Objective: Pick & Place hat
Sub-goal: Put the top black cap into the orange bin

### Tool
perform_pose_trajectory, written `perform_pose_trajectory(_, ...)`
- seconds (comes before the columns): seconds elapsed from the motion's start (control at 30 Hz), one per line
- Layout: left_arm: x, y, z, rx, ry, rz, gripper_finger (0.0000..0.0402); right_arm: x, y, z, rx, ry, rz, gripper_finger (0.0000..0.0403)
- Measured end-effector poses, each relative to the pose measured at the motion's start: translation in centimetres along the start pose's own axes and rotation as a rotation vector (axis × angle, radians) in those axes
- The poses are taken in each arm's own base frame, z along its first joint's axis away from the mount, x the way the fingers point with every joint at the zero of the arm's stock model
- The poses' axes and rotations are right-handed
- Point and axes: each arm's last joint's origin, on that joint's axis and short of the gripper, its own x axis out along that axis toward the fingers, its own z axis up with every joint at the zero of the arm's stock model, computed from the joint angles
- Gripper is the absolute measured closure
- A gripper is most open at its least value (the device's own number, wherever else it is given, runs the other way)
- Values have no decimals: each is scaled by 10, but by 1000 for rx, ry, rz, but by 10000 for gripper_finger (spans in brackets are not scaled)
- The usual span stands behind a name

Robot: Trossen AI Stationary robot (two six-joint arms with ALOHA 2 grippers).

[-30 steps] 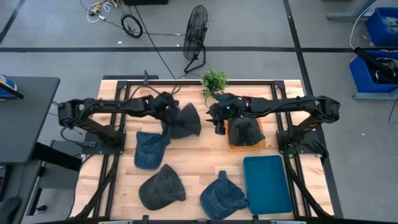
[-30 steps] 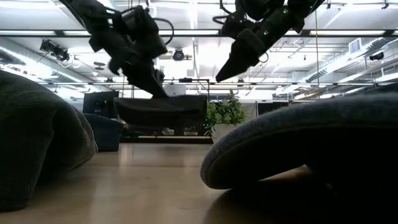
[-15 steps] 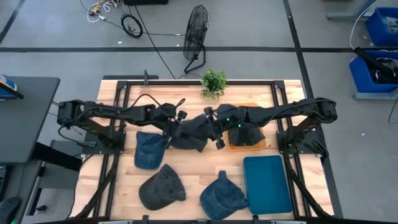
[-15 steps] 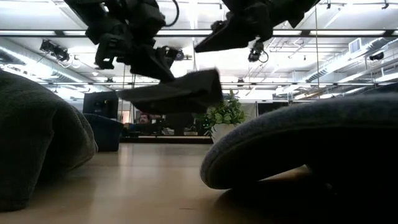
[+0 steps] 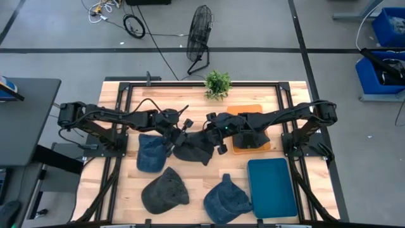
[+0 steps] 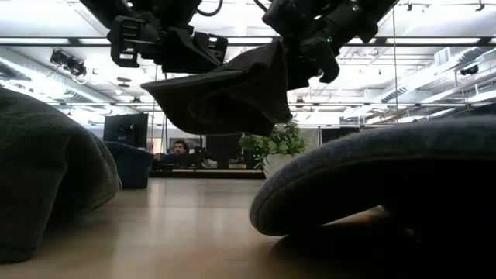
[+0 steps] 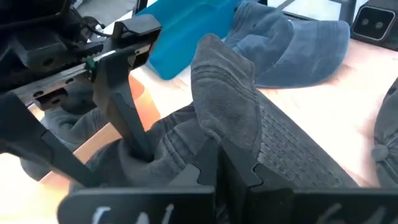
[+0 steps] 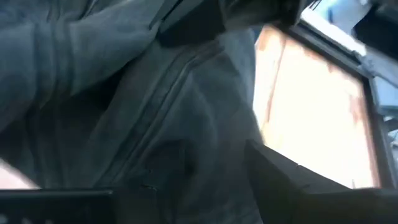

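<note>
The dark grey hat (image 5: 195,150) is hanging from my left gripper, short of the orange tray. My right gripper should take the hat from it and lower the hat there.
A dark grey hat (image 5: 197,149) hangs in the air over the table's middle, between my two grippers; in the low view the hat (image 6: 225,97) sags clear of the wood. My left gripper (image 5: 181,135) reaches in from the left and is shut on it. My right gripper (image 5: 214,132) reaches in from the right, open, with its fingers set into the hat's cloth. The right wrist view is filled with the grey cloth (image 8: 124,93). My left gripper pinches a raised fold of the hat's cloth (image 7: 225,146) between its two fingers, coming level from the table's left. The hat is lifted clear and droops below and beyond the fingers. My right gripper stands open against the hat from the table's right, slanting down. One finger (image 7: 129,118) dips into a hollow of the cloth (image 7: 155,158); the other (image 7: 46,152) lies outside it.
Another dark hat (image 5: 251,135) sits on an orange tray (image 5: 244,109) right of centre. A blue hat (image 5: 150,154), a dark grey hat (image 5: 164,190) and a second blue hat (image 5: 226,198) lie on the near half. A teal tray (image 5: 272,187) lies near right, a plant (image 5: 217,82) at the far edge.
My left gripper has carried the hat toward the table's right and near side, keeping it lifted; the hat has turned and now hangs higher. My right gripper has moved toward the near side from just left of the orange tray and met the hat.
</note>
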Motion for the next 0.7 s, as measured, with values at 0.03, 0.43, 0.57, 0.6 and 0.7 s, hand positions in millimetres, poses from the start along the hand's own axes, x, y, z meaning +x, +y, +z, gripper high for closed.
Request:
perform_pose_trajectory(0.03,0,0,0,-2,8,5,396,0,1,-1,2,12,8,228)
perform_pose_trajectory(0.43,1,0,3,43,-19,9,395,3,1,-1,-36,11,-20,228)
perform_pose_trajectory(0.57,1,0,3,38,-18,7,395,3,0,-1,-35,14,-31,255)
perform_pose_trajectory(0.6,1,0,2,35,-17,6,395,3,0,-1,-36,13,-32,268)
perform_pose_trajectory(0.7,0,0,1,29,-14,2,395,3,-2,3,-33,-23,-47,319)
